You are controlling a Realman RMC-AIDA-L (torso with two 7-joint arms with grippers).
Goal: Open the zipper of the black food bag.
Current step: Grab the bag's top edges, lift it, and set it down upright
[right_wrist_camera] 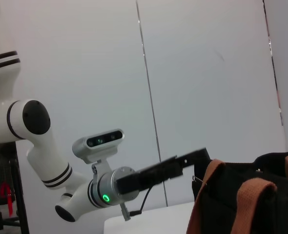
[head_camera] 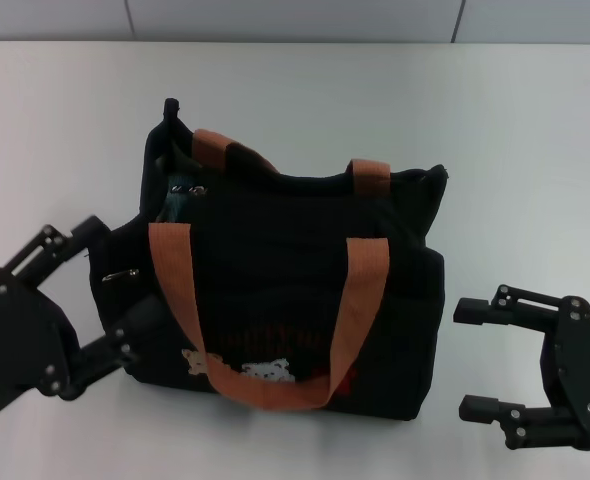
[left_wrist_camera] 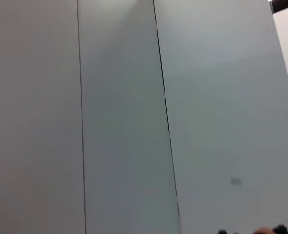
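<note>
The left gripper's open fingers are on both sides of the black food bag's side pocket (head_camera: pixel 121 276), so the left gripper should continue to go toward the bag until the pocket's fabric (head_camera: pixel 135 289) is deep enough between them to close.
The black food bag (head_camera: pixel 285 290) stands upright mid-table, its two orange-brown handles (head_camera: pixel 360 300) hanging over the front and back. Small silver zipper pulls show at the top's left end (head_camera: pixel 187 188) and on the left side pocket (head_camera: pixel 121 275). My left gripper (head_camera: pixel 110 290) is open, its fingers spread against the bag's left end. My right gripper (head_camera: pixel 467 360) is open a short gap right of the bag, holding nothing. The right wrist view shows the bag (right_wrist_camera: pixel 261 200) with a left finger (right_wrist_camera: pixel 166 171) reaching to its end.
The bag rests on a white table (head_camera: pixel 515 140) with a grey panelled wall (head_camera: pixel 295 18) behind. In the right wrist view, the white left arm (right_wrist_camera: pixel 41 161) and its wrist camera (right_wrist_camera: pixel 99 142) are seen beyond the bag. The left wrist view shows mostly wall panels (left_wrist_camera: pixel 124 117).
</note>
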